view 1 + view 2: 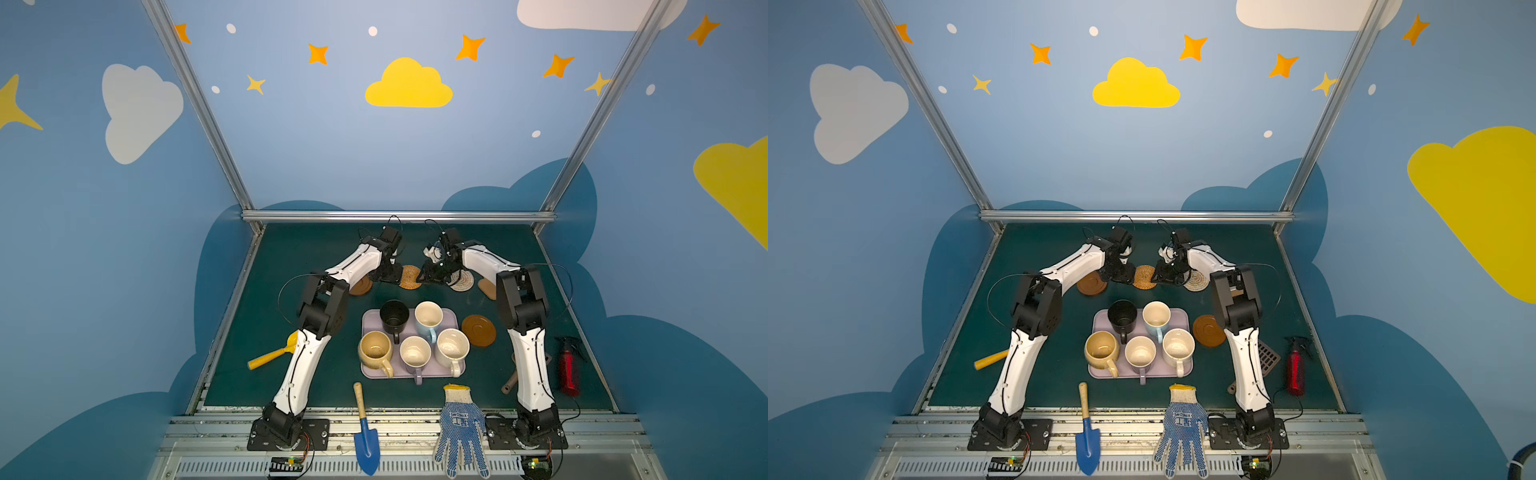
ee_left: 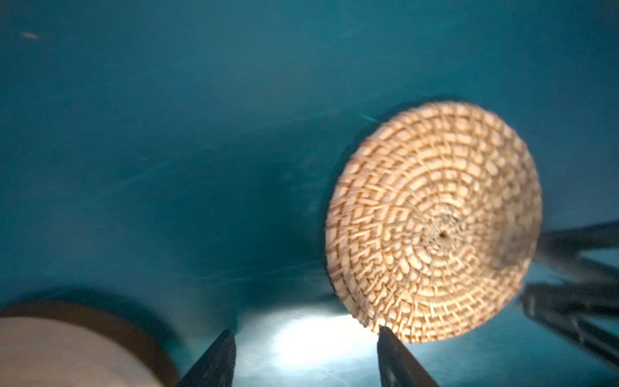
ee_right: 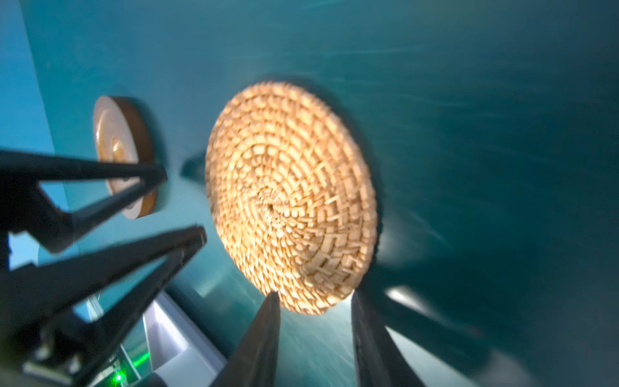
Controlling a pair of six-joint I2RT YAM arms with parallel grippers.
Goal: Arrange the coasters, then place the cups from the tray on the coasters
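The orange rattan coaster point(image 1: 410, 276) is beyond the empty fingers of my left gripper, so next my left gripper reaches over the coaster and pulls it toward the brown disc coaster point(image 1: 361, 287).
The orange rattan coaster point(image 1: 410, 277) lies flat at the back, between both grippers. My left gripper point(image 1: 392, 276) is open on its left, one fingertip point(image 2: 385, 335) by the rim, nothing between the jaws. My right gripper point(image 3: 315, 296) is narrowly open, with the coaster's rim point(image 3: 311, 301) just at its tips. A brown disc coaster point(image 1: 361, 286) lies left, a pale spiral coaster point(image 1: 461, 280) and a tan cloud coaster point(image 1: 487, 288) right, and another brown disc point(image 1: 478, 330) beside the tray point(image 1: 436, 371). The tray holds black point(image 1: 394, 316), light blue point(image 1: 428, 316), tan-yellow point(image 1: 376, 349), lavender point(image 1: 415, 353) and cream point(image 1: 452, 347) cups.
A yellow scoop point(image 1: 272, 355) lies left of the left arm. A blue trowel point(image 1: 365, 440) and a dotted glove point(image 1: 459, 432) lie at the front edge. A red spray bottle point(image 1: 568, 372) and a brown tool point(image 1: 510, 382) are by the right arm.
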